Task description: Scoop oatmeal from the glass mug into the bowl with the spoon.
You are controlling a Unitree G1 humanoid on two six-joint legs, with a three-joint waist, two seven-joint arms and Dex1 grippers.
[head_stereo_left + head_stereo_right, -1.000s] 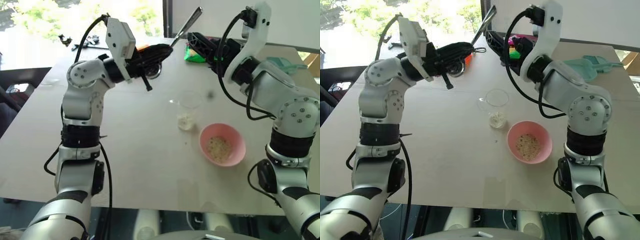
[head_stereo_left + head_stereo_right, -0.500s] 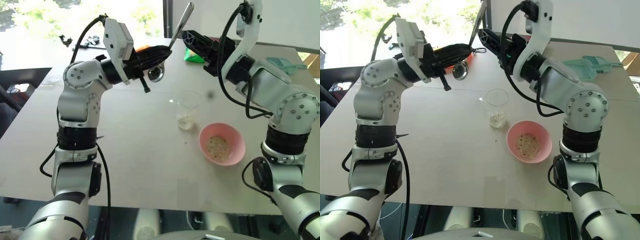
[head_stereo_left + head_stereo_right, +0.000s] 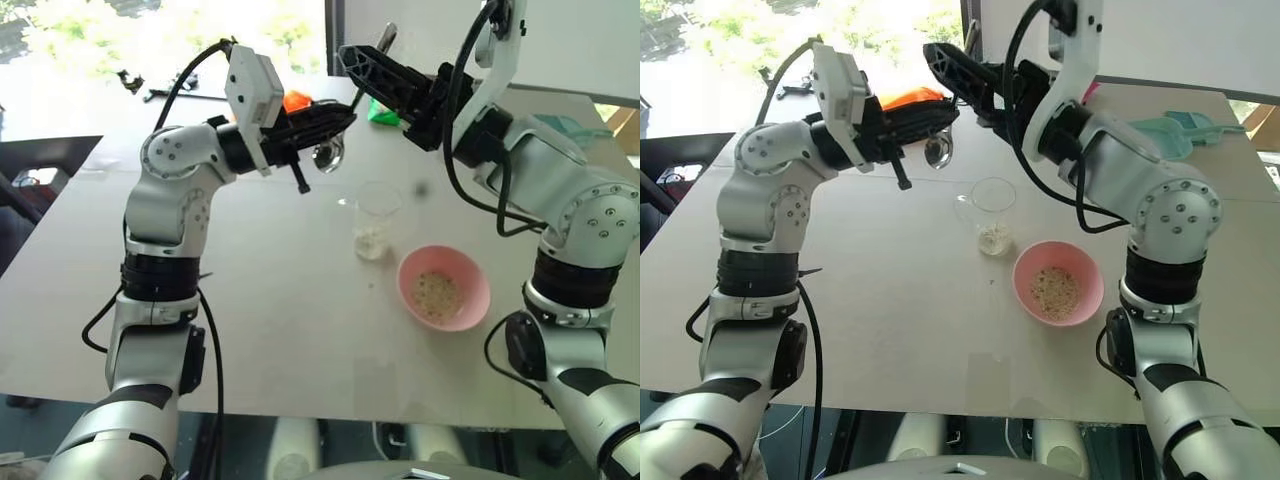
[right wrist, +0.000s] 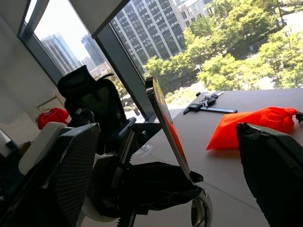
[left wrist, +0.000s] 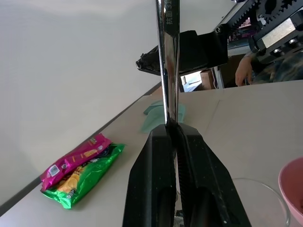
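The spoon is in my left gripper, held near its scooping end, so my right gripper should grab it by its upper handle to free my left gripper for the glass mug.
My left gripper is shut on the spoon, held above the table's far middle. The shiny spoon bowl hangs below the fingers and the thin handle rises past them. My right gripper is open, with the handle's upper part standing between its fingers. Lower and nearer stands the glass mug with a little pale oatmeal at its bottom. The pink bowl, right of the mug, also holds some oatmeal.
The pale table also bears an orange bag and green and pink snack packets at the far side. A teal dustpan lies at the far right. Black items sit at the far left.
My right gripper has swung left and its fingers now stand on either side of the spoon's handle. The left gripper keeps its hold on the spoon in about the same place.
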